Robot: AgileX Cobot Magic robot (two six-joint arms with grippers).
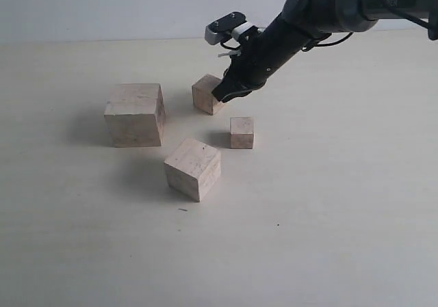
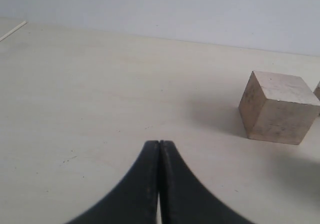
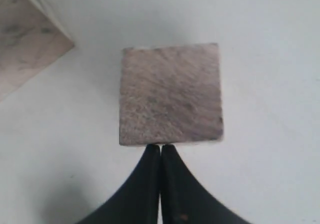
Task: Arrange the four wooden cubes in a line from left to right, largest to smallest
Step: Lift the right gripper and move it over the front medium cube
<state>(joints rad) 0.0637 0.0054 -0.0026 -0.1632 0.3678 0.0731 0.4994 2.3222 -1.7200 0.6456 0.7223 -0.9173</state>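
The second-largest cube [image 1: 194, 169] is lying crooked in front of the row. My right gripper should leave the third cube and first move the second-largest next to the largest cube [image 1: 179, 130].
Four pale wooden cubes sit on the table. The largest cube [image 1: 135, 114] is on the left, the second-largest cube [image 1: 193, 168] is nearest the front, the third cube [image 1: 206, 94] is at the back, and the smallest cube [image 1: 241, 132] is on the right. My right gripper [image 1: 223, 95] is shut, its tips against the right side of the third cube [image 3: 171, 93]. In its wrist view the right gripper [image 3: 160, 146] holds nothing and the tips meet the cube's edge. My left gripper [image 2: 159, 143] is shut and empty, well short of the largest cube [image 2: 276, 107]; it is out of the exterior view.
The pale table [image 1: 328, 218] stretches in front and to the right of the cubes. A corner of a bigger cube [image 3: 25, 39] shows beside the third cube in the right wrist view. A sliver of another cube [image 2: 317, 90] shows behind the largest one.
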